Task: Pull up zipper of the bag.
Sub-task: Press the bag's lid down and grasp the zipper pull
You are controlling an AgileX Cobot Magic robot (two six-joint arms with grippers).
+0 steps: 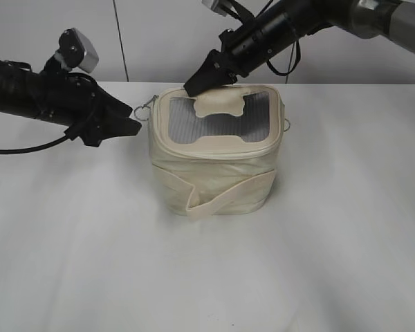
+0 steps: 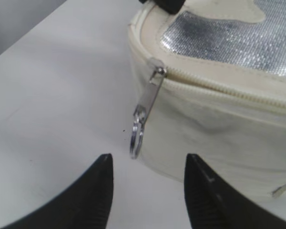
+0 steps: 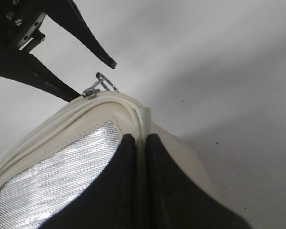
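The silver pull will glide around to the front of the bag when I pull its ring, because the zipper track bends around the lid's rim.
The cream bag stands upright on the white table. Its zipper runs around the lid's rim. One silver pull hangs at the bag's back-left corner, and it also shows in the exterior view. A second pull hangs on the right side. My left gripper is open and empty, just short of the hanging pull, with the ring between and ahead of its fingertips. My right gripper is shut on the lid's rim at the bag's back edge.
The white table spreads in front of and beside the bag. A pale wall stands behind it. A black cable hangs in the air under the left arm.
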